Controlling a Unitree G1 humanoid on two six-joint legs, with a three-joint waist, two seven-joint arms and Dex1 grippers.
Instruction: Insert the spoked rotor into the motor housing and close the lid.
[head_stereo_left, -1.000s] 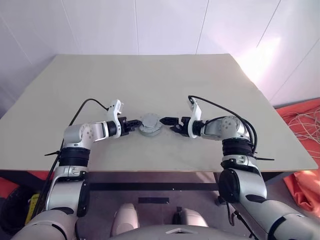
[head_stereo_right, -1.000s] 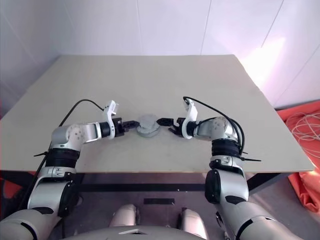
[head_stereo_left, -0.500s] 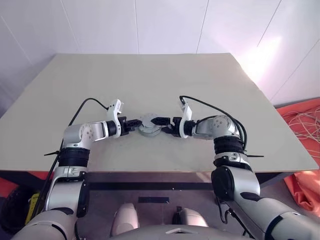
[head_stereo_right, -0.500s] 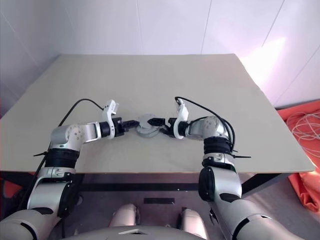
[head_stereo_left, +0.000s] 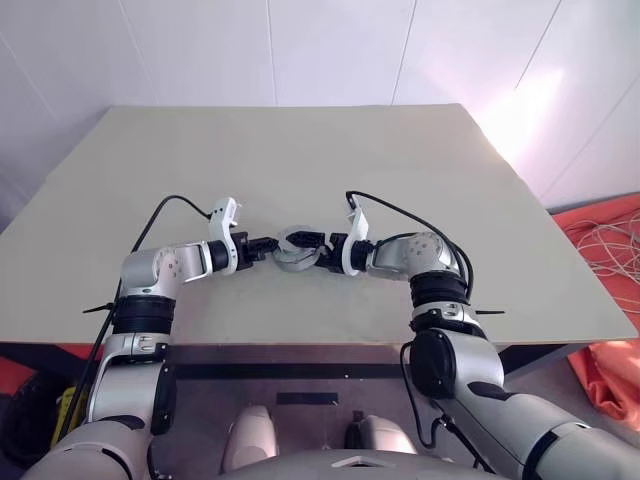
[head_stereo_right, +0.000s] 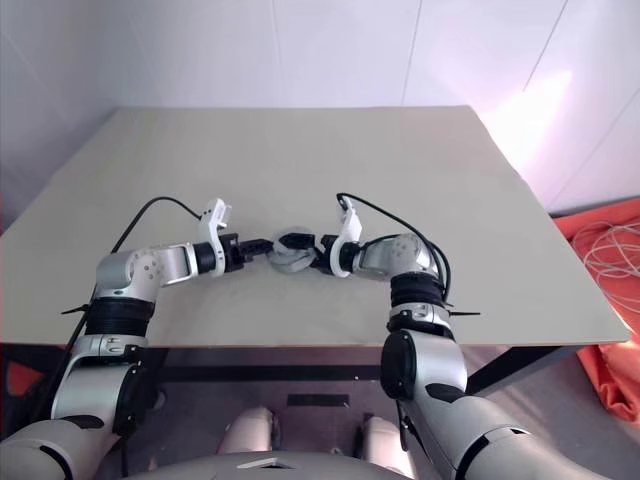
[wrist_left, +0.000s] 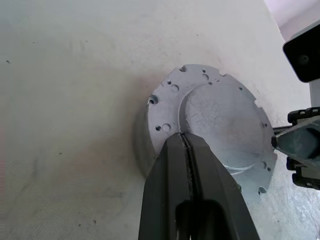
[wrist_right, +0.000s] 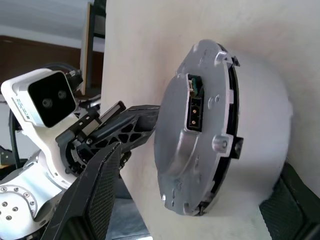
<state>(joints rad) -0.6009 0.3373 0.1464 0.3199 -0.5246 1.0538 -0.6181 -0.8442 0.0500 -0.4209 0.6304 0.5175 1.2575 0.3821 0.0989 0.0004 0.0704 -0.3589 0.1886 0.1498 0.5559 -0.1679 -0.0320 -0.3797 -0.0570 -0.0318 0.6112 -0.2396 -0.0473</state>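
Note:
The lid's lugs (wrist_right: 220, 144) are in line with the notches in the motor housing's rim. The lid will therefore stay on when I pick up the housing.
The motor housing (head_stereo_left: 297, 252) sits mid-table with the lid (wrist_left: 220, 112) on it, plain grey face up. The lid looks slightly tilted in the right wrist view, with a dark gap along its edge (wrist_right: 231, 115). My left gripper (wrist_left: 183, 138) is shut, holding nothing, and its tips lie on the lid's top from the left. My right gripper (head_stereo_left: 306, 250) is open, one finger on each side of the housing, reaching in from the right. The spoked rotor is hidden from view.
The beige table (head_stereo_left: 300, 160) stretches wide around the housing. Its front edge (head_stereo_left: 300, 343) runs close below both arms. Orange cloth and pale cables (head_stereo_left: 605, 250) lie on the floor to the right.
My right gripper has slid left, from just right of the housing to straddling it with open fingers. The left gripper has stayed put on the lid.

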